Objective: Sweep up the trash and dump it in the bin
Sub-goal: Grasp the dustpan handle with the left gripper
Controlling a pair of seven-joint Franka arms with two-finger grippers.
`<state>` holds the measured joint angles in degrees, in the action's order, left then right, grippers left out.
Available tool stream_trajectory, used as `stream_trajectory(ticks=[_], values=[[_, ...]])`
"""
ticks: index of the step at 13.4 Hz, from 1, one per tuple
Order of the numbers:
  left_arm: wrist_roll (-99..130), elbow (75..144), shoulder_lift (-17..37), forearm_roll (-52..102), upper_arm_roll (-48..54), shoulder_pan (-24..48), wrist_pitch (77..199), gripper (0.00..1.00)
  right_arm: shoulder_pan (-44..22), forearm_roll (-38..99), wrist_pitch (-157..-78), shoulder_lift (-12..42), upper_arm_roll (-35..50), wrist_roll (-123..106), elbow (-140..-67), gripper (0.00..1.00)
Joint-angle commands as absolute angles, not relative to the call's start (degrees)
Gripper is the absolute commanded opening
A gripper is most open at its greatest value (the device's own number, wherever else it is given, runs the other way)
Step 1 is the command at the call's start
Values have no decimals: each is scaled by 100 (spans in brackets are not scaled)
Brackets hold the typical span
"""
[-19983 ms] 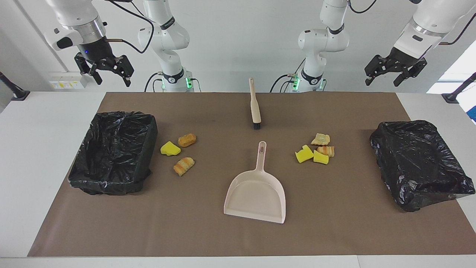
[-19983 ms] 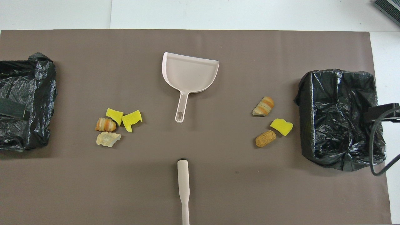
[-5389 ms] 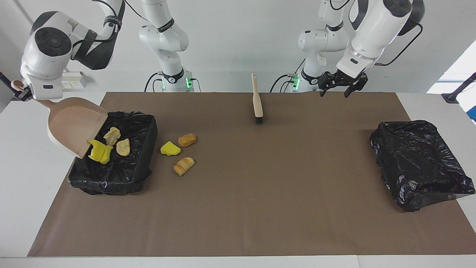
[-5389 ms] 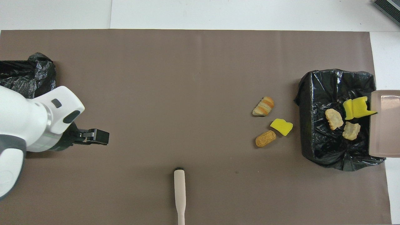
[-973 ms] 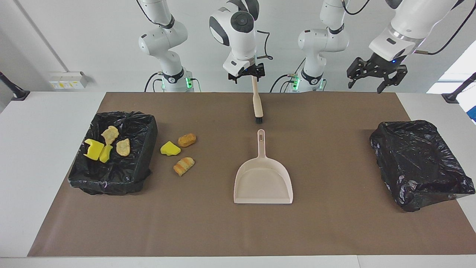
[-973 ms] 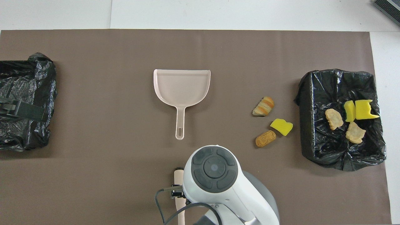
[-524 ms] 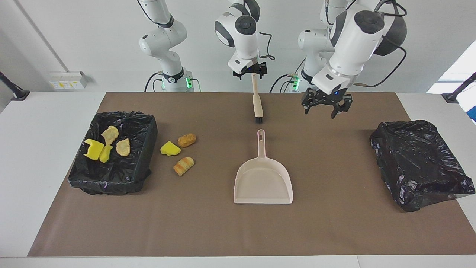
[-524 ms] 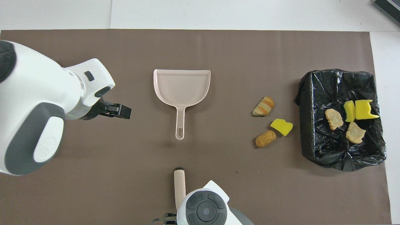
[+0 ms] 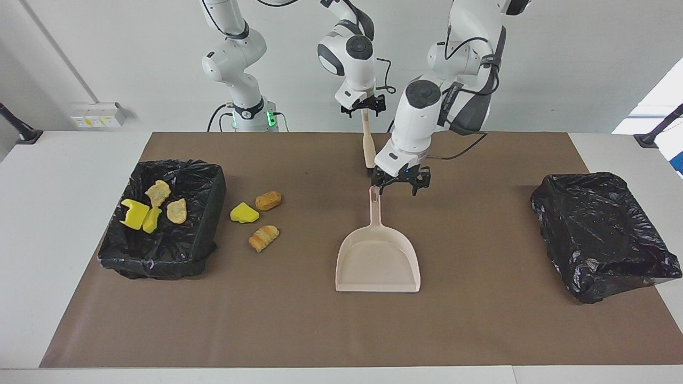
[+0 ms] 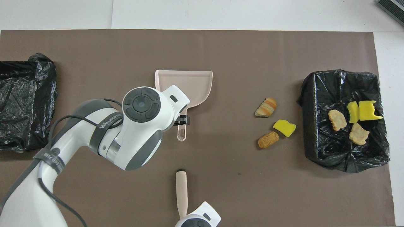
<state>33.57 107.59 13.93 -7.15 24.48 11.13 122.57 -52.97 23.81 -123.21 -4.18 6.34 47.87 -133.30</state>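
My open fingers face across the dustpan handle's narrow width [image 9: 375,202], so my left gripper should keep going down toward the dustpan and close on the handle's neck [image 9: 375,218].
Three pieces of trash lie on the brown mat beside the bin [image 9: 165,256]: a yellow chunk [image 9: 244,213], a brown lump [image 9: 268,200] and a striped lump [image 9: 263,237]. Several more pieces [image 9: 152,208] lie in that black-lined bin at the right arm's end. The beige dustpan [image 9: 378,261] lies flat mid-table, handle toward the robots. My left gripper [image 9: 397,183] hangs open just above the handle's end, its wrist covering the handle from overhead [image 10: 182,120]. The brush [image 9: 368,149] lies nearer the robots. My right gripper [image 9: 363,110] stands open at its handle's end.
A second black-lined bin [image 9: 603,234] sits at the left arm's end of the table, with nothing showing in it. The brown mat [image 9: 480,320] covers most of the white table. The left arm's body hides part of the dustpan in the overhead view.
The left arm has swung in from the left arm's end of the table and come down over the dustpan's handle. The right gripper stays at the brush handle's end, shifted slightly.
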Motion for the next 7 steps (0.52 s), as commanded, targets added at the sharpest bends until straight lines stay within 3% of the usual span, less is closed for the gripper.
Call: stream_trajectory(ticks=[1,5,7], values=[[3595,10591,1862,-1010,2478,1142,12586,100,-5527,2558,-12777,-247,615,4930,-13482,100],[4068,10565,2109,-1283,2496,1230,12901,100,-5563,2558,-12938,-255,615,4887,-13579,97],[4052,10573,2153,-1266,2522,1222,13217,100,-5563,2558,-12955,-255,615,4878,-13597,65]])
